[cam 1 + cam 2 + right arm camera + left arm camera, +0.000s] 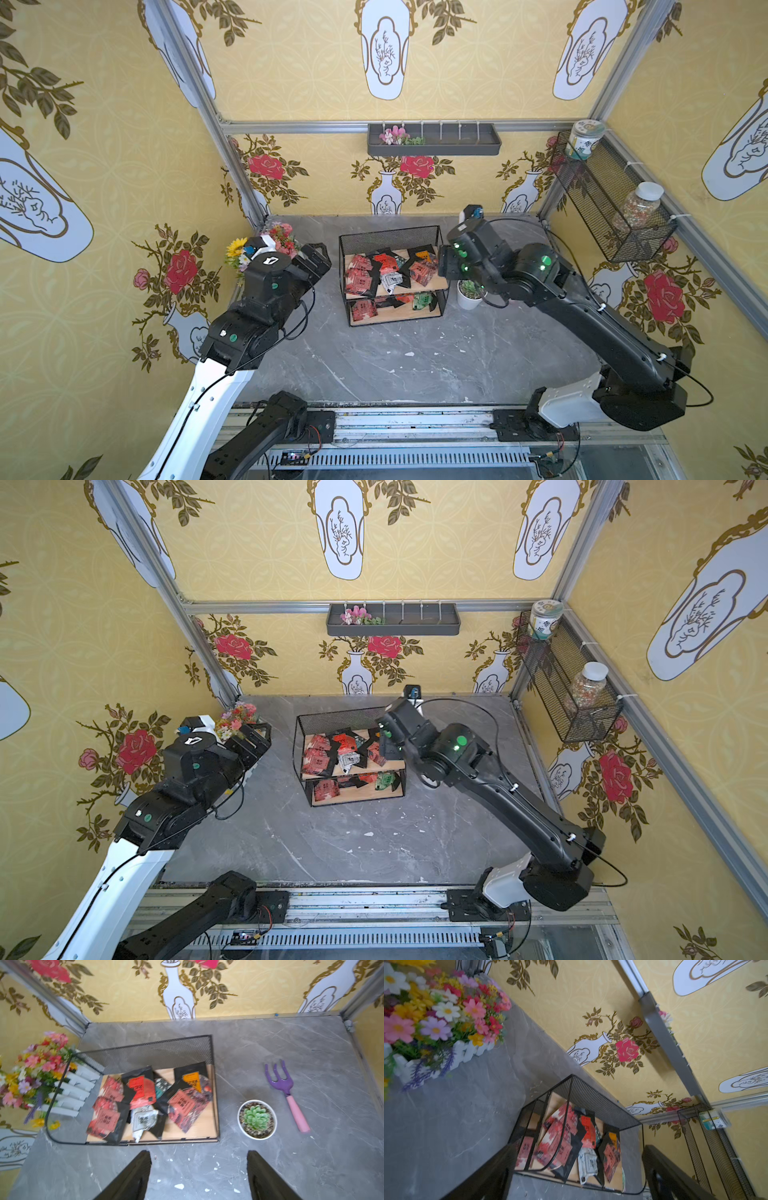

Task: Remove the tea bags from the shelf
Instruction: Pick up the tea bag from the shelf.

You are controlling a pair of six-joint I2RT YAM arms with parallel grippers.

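The shelf around the jumbled tea bags (pixel 390 276) stands free. So my left gripper needs to hold its side rail (pixel 341 267) next to the flower box before my right gripper takes the silver bag.
The shelf (pixel 388 239), a two-tier black mesh rack with wooden boards, stands at the back middle of the grey table in both top views (pixel 336 721). Several tea bags (pixel 386 272) in red, orange, silver and black lie jumbled on its upper board. A few more tea bags (pixel 365 309) lie on the lower board. My left gripper (pixel 318 259) hovers left of the shelf, open and empty; its wrist view looks through the shelf's side (pixel 571 1093) at the tea bags (pixel 564 1140). My right gripper (pixel 446 262) hangs above the shelf's right end, open with only bare table between its fingers (pixel 137 1174).
A white pot with a succulent (pixel 257 1119) stands just right of the shelf. A purple garden fork (pixel 286 1093) lies beyond the pot. A flower box (pixel 436 1022) fills the back left corner. A dark tray (pixel 434 139) and a mesh basket with jars (pixel 611 199) hang on the walls.
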